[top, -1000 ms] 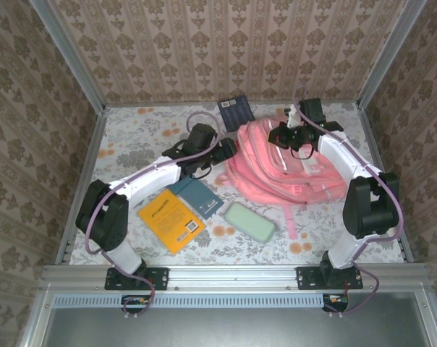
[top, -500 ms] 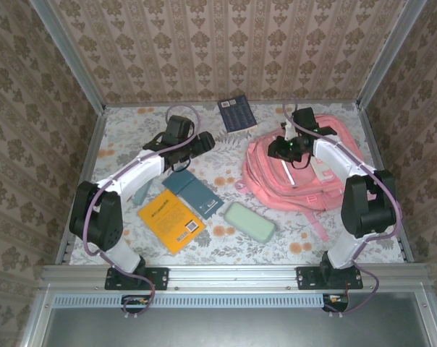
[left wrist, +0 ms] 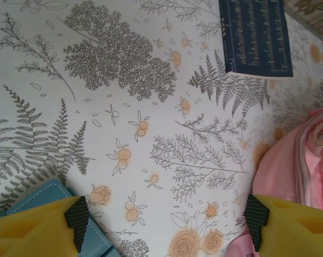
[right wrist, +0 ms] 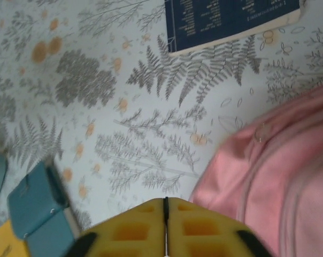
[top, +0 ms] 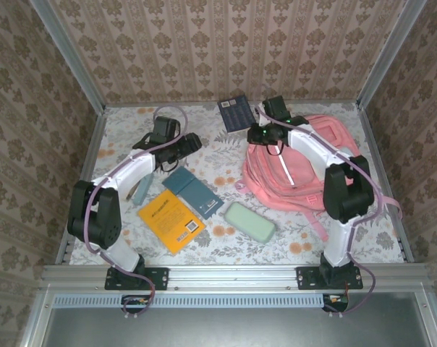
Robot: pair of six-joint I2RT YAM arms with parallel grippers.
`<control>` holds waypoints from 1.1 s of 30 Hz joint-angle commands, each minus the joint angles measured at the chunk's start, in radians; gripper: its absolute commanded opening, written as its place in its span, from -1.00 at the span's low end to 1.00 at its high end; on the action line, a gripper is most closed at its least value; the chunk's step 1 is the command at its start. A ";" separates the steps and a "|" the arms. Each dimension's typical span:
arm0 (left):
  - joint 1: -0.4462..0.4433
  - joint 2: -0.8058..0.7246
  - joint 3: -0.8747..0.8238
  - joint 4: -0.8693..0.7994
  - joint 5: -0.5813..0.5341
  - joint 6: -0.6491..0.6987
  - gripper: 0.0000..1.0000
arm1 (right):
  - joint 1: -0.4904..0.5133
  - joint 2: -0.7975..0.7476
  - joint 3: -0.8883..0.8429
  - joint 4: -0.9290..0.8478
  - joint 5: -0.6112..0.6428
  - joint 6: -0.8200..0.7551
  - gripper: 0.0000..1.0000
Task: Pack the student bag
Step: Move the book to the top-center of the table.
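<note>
The navy book is lying crooked by the back wall (top: 232, 100), so next my right gripper presses down on the book's cover (top: 238, 116) and pulls the book closer before both grippers take hold of it.
The student bag (top: 298, 170), a big pink backpack, lies flat on the right half of the table. It also fills the right side of the right wrist view (right wrist: 274, 171) and shows at the right edge of the left wrist view (left wrist: 306, 176). My right gripper (top: 259, 134) hovers at the bag's upper left corner, shut (right wrist: 165, 202) with nothing between its jaws. My left gripper (top: 190, 142) hangs over bare tablecloth left of the bag. It is open (left wrist: 166, 217) and empty, its pads wide apart.
A navy book (top: 235, 113) lies at the back centre. A teal notebook (top: 194, 194), a yellow book (top: 171, 219) and a pale green case (top: 250, 221) lie at the front, between the arms. Side rails and patterned walls enclose the table.
My left gripper has drawn back to the left, away from the bag. The bag has settled further right. My right gripper has moved left to the bag's upper left corner.
</note>
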 commanded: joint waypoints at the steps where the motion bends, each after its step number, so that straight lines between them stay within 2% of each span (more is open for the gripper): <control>1: 0.009 0.002 -0.009 -0.024 0.028 0.038 0.61 | 0.006 0.116 0.095 0.098 0.067 0.085 -1.00; 10: 0.018 -0.044 -0.023 -0.055 0.060 0.032 0.61 | 0.012 0.456 0.461 0.107 0.209 0.265 -1.00; 15: 0.017 -0.079 -0.046 -0.066 0.073 0.027 0.61 | 0.012 0.633 0.711 0.011 0.258 0.319 -1.00; 22: 0.026 -0.085 -0.046 -0.082 0.069 0.032 0.61 | 0.021 0.823 0.949 -0.129 0.253 0.351 -1.00; 29: 0.029 -0.049 -0.025 -0.068 0.086 0.033 0.61 | 0.046 0.813 0.903 -0.230 0.126 0.345 -1.00; 33: 0.033 -0.035 -0.018 -0.059 0.088 0.035 0.61 | 0.088 0.705 0.729 -0.244 0.076 0.336 -1.00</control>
